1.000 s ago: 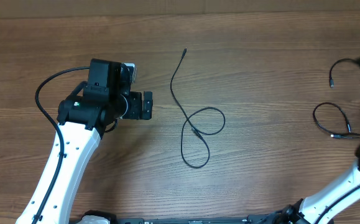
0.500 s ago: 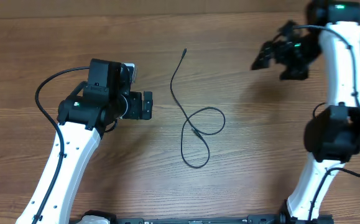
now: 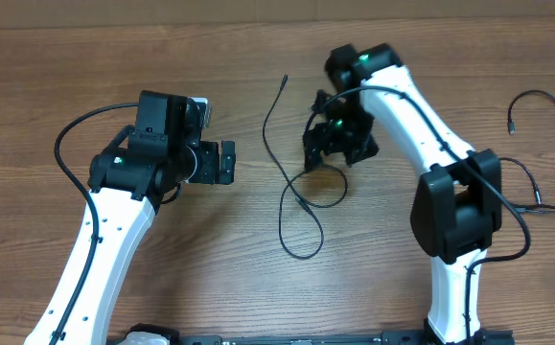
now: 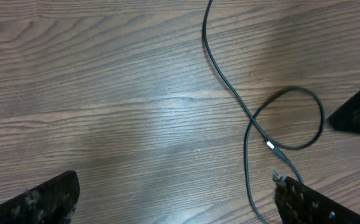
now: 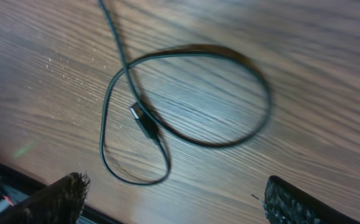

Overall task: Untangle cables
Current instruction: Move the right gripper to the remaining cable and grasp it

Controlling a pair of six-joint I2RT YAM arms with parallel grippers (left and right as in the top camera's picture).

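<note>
My right gripper still needs to close on the cord before it pulls, while the small plug's loose tip (image 4: 270,145) rests against the cord's crossed parts, so the cord's loop (image 4: 323,117) will then come undone and the plug will trail behind.
One of the cables (image 3: 294,189), a thin black cord, lies on the wooden table's middle in two crossed loops, its tail running up toward the far edge. My right gripper (image 3: 333,151) hovers over the upper loop, open; the right wrist view shows the loops and a small plug (image 5: 141,122) ahead of the open right gripper (image 5: 173,200), nothing between its fingers. My left gripper (image 3: 227,163) stands open a little left of the cord, pointing at it. In the left wrist view the cord (image 4: 254,118) lies ahead to the right, past the open left gripper (image 4: 176,208). More black cables (image 3: 531,94) curl at the far right.
The right arm's white links (image 3: 450,220) reach from the front edge across the table's right half, over part of the right-hand cords. The left arm's thick black wire (image 3: 66,144) arcs beside its wrist. Bare wood lies between the left gripper and the cord.
My right arm has swung in from the far right to above the middle cord's upper loop. The left arm and the cord have not moved.
</note>
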